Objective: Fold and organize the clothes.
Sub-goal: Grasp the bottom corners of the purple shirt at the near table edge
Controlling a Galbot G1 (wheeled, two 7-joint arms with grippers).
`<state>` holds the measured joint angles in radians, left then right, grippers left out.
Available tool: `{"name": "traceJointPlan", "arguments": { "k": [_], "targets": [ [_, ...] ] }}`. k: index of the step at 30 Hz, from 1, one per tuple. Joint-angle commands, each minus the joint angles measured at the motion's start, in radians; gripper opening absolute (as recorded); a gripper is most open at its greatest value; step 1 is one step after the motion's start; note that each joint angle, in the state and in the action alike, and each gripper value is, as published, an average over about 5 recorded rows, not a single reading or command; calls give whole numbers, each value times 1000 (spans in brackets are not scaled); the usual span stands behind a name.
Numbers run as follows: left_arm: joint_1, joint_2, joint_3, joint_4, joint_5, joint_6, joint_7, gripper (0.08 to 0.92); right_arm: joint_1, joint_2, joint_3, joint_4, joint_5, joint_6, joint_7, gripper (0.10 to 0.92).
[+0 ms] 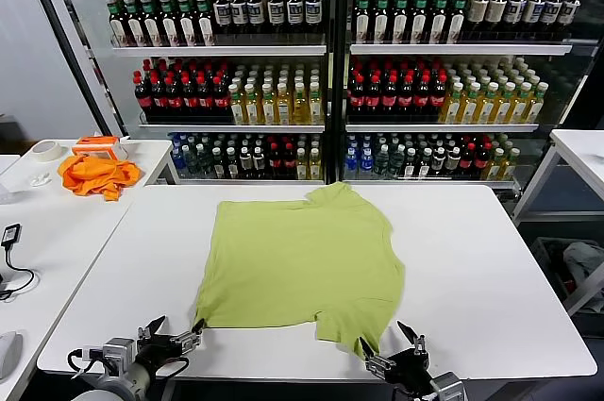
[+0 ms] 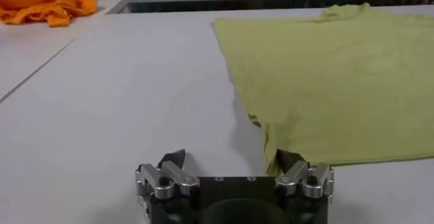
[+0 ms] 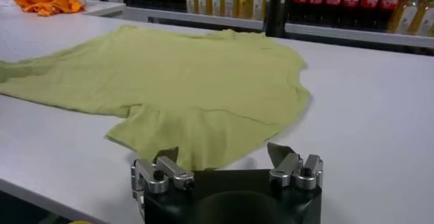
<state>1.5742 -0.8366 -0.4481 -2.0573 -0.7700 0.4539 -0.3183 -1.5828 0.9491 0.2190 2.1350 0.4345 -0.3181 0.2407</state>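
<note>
The lime T-shirt lies loose and flat (image 1: 297, 264), and because of that its far edge (image 1: 262, 202) will come sliding toward me once I fold its near side and pull it.
The clothes are one lime short-sleeved T-shirt (image 1: 302, 264), spread flat on the white table (image 1: 491, 269) with its collar toward the right. My left gripper (image 1: 176, 329) hovers open at the table's near edge, by the shirt's near-left hem corner. In the left wrist view the left gripper (image 2: 229, 157) has one finger at the edge of the shirt (image 2: 332, 83) and the other over bare table. My right gripper (image 1: 387, 340) is open in front of the near sleeve. In the right wrist view the right gripper (image 3: 222, 153) has the shirt (image 3: 196, 76) just ahead; it holds nothing.
A bright orange cloth (image 1: 94, 175) and a tape roll (image 1: 44, 149) lie on the side table (image 1: 47, 241) to the left. Shelves of bottles (image 1: 321, 71) stand behind the table. Another white table (image 1: 580, 151) is at the far right.
</note>
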Motion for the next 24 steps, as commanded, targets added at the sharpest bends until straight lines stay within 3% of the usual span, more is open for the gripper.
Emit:
{"name": "traceJointPlan", "arguments": {
  "k": [1,9,14,24],
  "targets": [
    [2,-5,12,17,18,-11,5,823,21,21,-20,-16,10,-1,9,823],
    [3,-7,23,17,25,-16,21,823,35,32,-42,-24,58,-18,21,807],
    [5,-10,29,20,29,-25,43,811,54,36,-55,-37,86,-26,23,681],
    [8,-12,34,18,34,-25,56,552,73,45,-72,-56,104,-44,29,395]
  ]
}}
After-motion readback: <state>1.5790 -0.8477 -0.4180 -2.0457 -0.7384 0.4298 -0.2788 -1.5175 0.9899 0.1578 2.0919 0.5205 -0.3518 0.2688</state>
